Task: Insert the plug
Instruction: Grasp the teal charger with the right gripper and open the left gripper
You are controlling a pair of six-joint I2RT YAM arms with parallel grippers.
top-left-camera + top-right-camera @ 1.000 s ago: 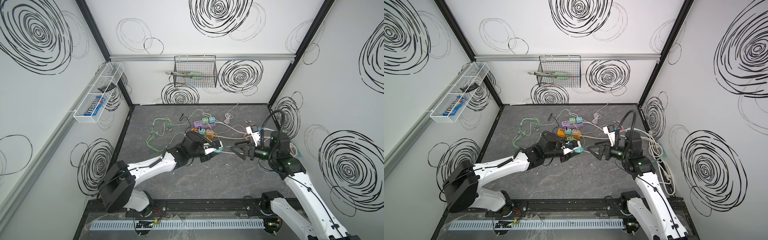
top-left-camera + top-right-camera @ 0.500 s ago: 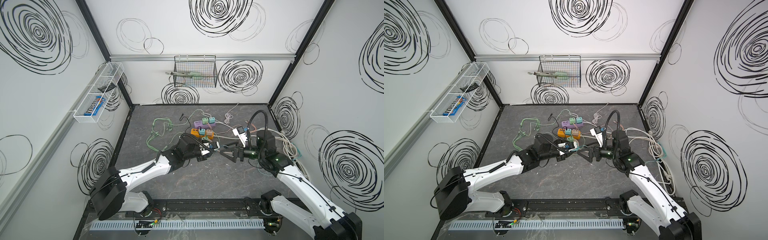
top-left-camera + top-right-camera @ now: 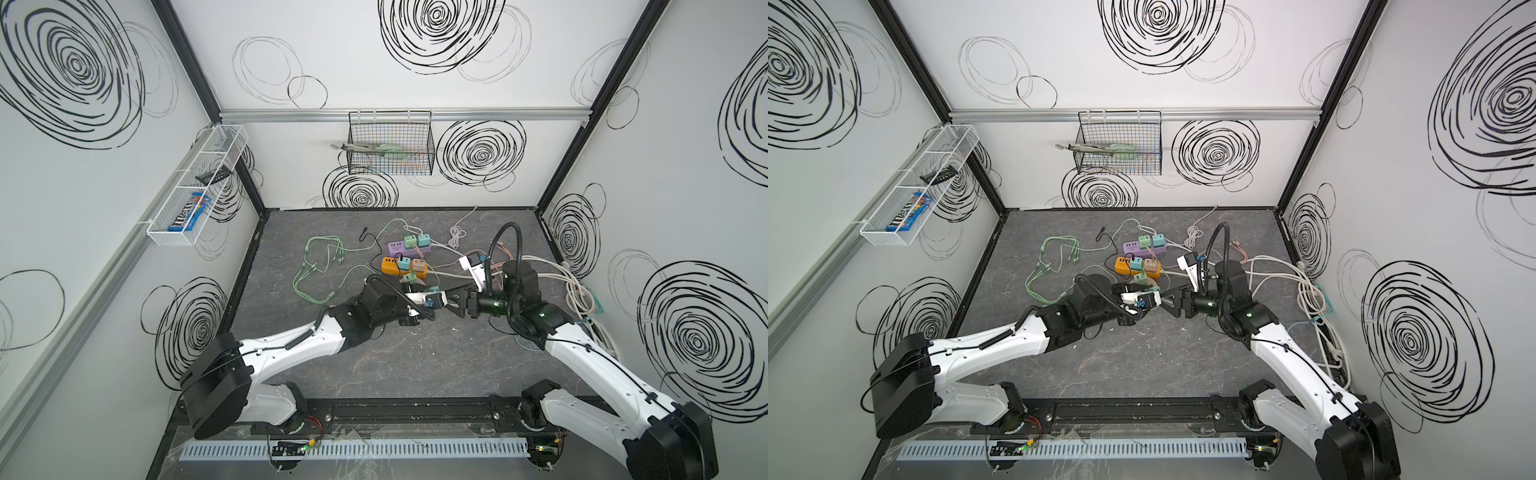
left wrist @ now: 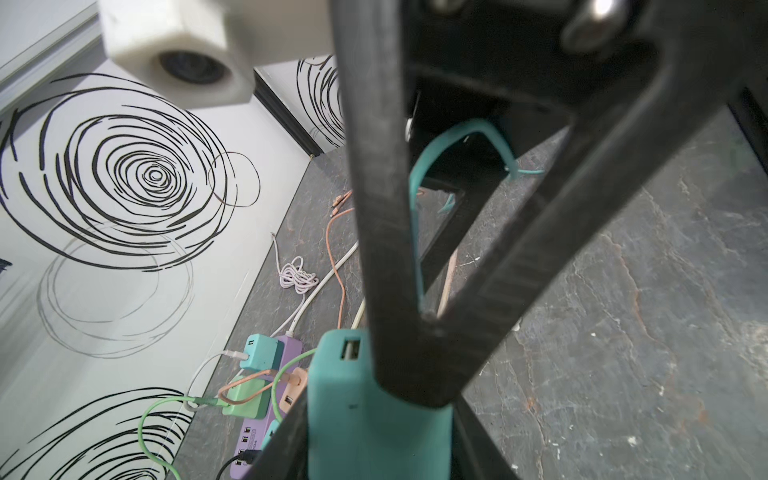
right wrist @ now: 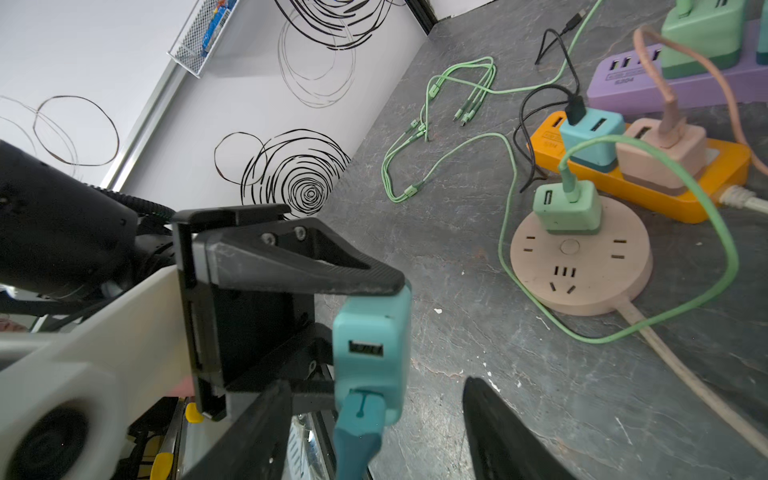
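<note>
Next, my right gripper takes the teal USB charger (image 5: pixel 373 336) by the port end and brings it to the round pink socket (image 5: pixel 577 272), because my left gripper is holding it crosswise.
A teal USB charger (image 5: pixel 374 332) is held above the table, and my left gripper (image 3: pixel 433 300) is shut on its sides. The same charger (image 4: pixel 365 395) shows at the bottom of the left wrist view. A teal cable plug (image 5: pixel 359 411) abuts the charger's lower port; the upper port is empty. My right gripper (image 5: pixel 374 384) faces it, one finger on each side of the plug with gaps on both sides, so it is open. In both top views the two grippers meet at mid-table; the right gripper (image 3: pixel 1166 302) is nose to nose with the left gripper (image 3: pixel 1151 297).
A round pink socket (image 5: pixel 582 266) carries a green charger. Behind it lie an orange power strip (image 3: pixel 388 266) and a purple power strip (image 3: pixel 399 249) with several chargers. Green cables (image 3: pixel 316 266) loop at the left. White cables (image 3: pixel 577 291) pile by the right wall.
My right arm has swung left up to the left gripper, and its jaws have narrowed around the plug. The left gripper kept its hold on the charger and shifted slightly.
</note>
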